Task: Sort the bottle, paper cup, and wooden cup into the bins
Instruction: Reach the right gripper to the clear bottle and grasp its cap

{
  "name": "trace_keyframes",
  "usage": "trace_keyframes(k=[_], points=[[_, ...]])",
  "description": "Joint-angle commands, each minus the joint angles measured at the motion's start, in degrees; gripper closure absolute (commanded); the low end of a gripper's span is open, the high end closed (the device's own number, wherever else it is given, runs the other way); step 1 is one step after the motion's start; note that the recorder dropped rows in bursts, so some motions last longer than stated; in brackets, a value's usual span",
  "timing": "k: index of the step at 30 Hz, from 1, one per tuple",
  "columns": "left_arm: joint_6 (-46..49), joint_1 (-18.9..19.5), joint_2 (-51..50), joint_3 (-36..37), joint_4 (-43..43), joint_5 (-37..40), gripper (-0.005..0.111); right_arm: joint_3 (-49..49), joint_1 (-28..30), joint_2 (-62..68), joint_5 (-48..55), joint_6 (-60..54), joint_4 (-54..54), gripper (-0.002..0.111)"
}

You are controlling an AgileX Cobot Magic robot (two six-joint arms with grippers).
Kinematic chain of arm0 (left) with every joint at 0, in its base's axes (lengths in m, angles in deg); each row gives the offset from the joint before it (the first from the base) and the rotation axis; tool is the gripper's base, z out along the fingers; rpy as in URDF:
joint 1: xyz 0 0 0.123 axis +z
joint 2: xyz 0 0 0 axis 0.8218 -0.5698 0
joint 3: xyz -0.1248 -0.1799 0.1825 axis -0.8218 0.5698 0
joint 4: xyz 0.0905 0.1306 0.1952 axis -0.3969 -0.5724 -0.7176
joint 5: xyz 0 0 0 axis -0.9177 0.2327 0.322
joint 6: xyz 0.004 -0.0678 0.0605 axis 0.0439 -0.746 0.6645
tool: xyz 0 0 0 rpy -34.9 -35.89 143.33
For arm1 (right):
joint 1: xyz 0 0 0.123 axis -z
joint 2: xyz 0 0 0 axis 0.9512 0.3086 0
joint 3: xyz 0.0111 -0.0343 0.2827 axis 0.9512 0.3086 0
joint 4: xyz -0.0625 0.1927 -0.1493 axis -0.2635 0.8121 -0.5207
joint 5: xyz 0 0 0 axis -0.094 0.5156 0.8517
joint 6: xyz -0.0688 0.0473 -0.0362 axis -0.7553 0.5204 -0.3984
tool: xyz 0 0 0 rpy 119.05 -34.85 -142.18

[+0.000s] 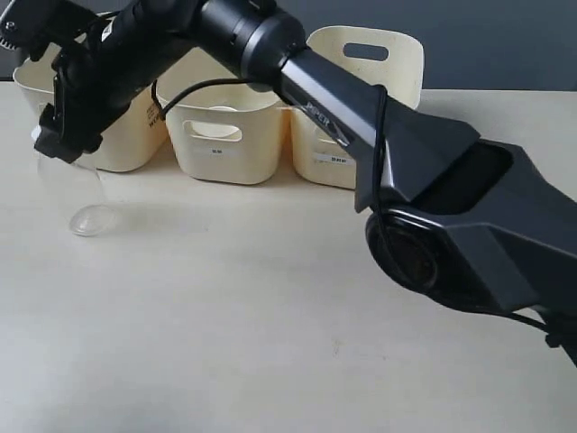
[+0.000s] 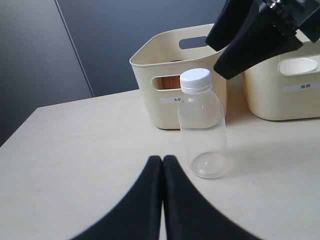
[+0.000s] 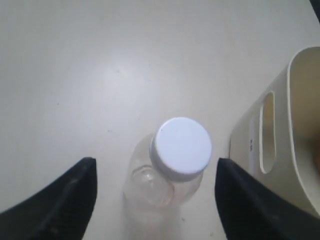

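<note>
The clear bottle (image 1: 77,194) will come up whole and hang upright when I lift it by its cap, because the white cap (image 3: 181,148) sits squarely over the bottle's neck.
The clear bottle (image 2: 202,125) with its white cap (image 3: 181,146) stands upright on the table, just in front of the left bin (image 1: 126,135). My right gripper (image 3: 156,167) hangs open just to the right of the cap and a little higher, neither finger touching the bottle. In the exterior view this gripper (image 1: 52,140) covers the bottle's top, and only the bottle's clear body (image 1: 79,194) shows. My left gripper (image 2: 162,162) is shut and empty, well above the table a little short of the bottle. Something brown, perhaps the wooden cup (image 2: 168,82), shows through the left bin's handle hole. The paper cup shows through the middle bin's handle hole.
Three cream bins stand in a row at the back: the left one (image 2: 150,60), the middle one (image 1: 225,144) and the right one (image 1: 361,63). The right arm (image 1: 433,198) stretches across the table from the right. Bare tabletop (image 1: 225,316) lies in front.
</note>
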Motion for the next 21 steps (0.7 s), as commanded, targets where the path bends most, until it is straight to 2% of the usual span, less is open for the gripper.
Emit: trace_keyframes(k=[1, 11, 21], points=[[-0.1, 0.0, -0.2, -0.3, 0.1, -0.2, 0.107, -0.2, 0.1, 1.8, -4.1, -3.7, 4.7, 0.044], [-0.1, 0.0, -0.2, -0.3, 0.1, -0.2, 0.107, -0.2, 0.1, 4.0, -12.0, -4.5, 6.3, 0.042], [-0.1, 0.0, -0.2, -0.3, 0.1, -0.2, 0.107, -0.2, 0.1, 5.8, -13.6, -4.5, 7.2, 0.04]])
